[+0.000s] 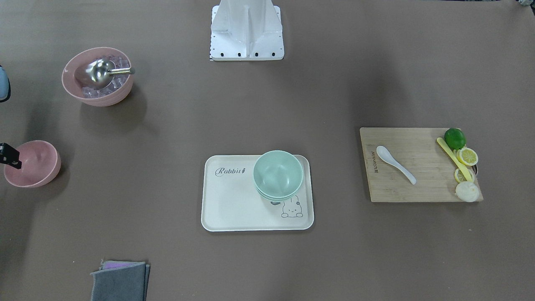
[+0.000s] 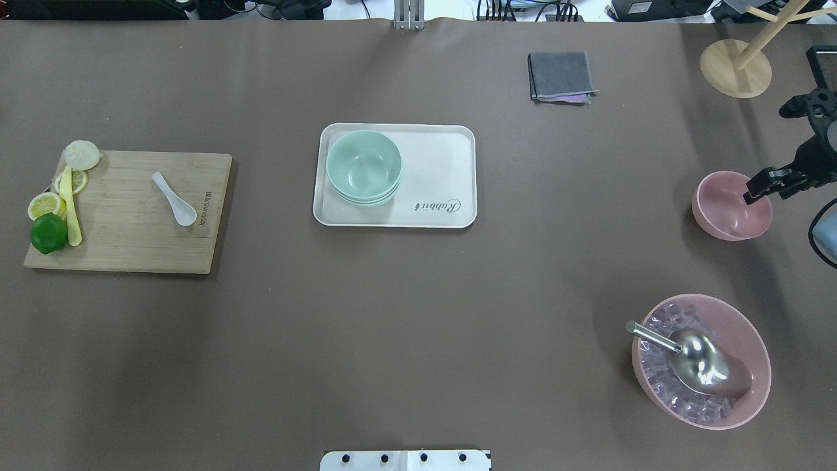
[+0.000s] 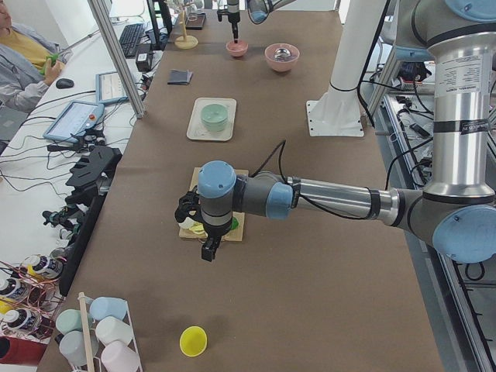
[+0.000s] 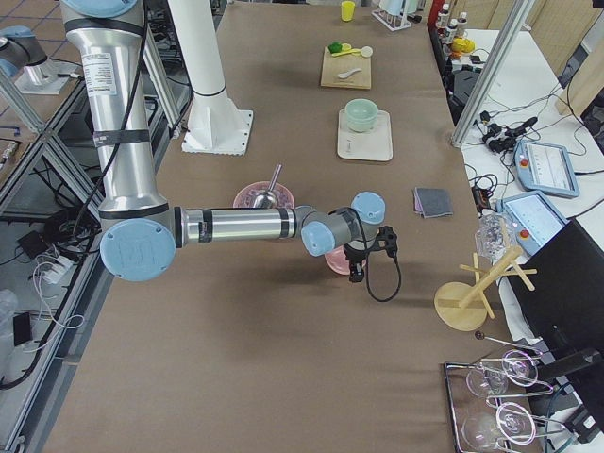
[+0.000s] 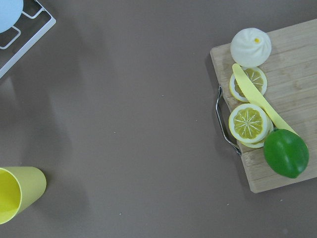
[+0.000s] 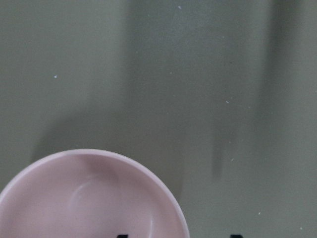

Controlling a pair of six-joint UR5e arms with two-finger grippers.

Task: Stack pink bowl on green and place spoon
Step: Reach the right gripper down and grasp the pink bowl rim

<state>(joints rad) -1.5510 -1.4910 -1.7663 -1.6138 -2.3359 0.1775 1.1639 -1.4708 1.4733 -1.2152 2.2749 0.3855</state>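
Observation:
The stacked green bowls sit nested with rims close together (image 1: pixel 274 197), so I expect the similarly wide small pink bowl (image 1: pixel 33 164) to settle into them when I lower it.
The small pink bowl (image 2: pixel 727 210) stands on the table at the far right, but far left in the front view (image 1: pixel 33 165). My right gripper (image 2: pixel 762 186) hangs over its right rim, open: in the right wrist view its two dark fingertips (image 6: pixel 121 235) stand one inside and one outside the bowl (image 6: pixel 89 198). Stacked green bowls (image 2: pixel 363 167) sit on a cream tray (image 2: pixel 438 157). A white spoon (image 2: pixel 174 198) lies on the wooden cutting board (image 2: pixel 131 242). My left gripper (image 3: pixel 209 249) hovers off the board's outer end; I cannot tell whether it is open or shut.
A large pink bowl (image 2: pixel 752 386) of ice cubes with a metal scoop (image 2: pixel 693 356) stands near right. A lime (image 2: pixel 49 233), lemon slices, a yellow knife and a bun (image 2: pixel 82 154) line the board's left end. A grey cloth (image 2: pixel 561 76), a wooden stand (image 2: pixel 735 69), a yellow cup (image 5: pixel 17 196).

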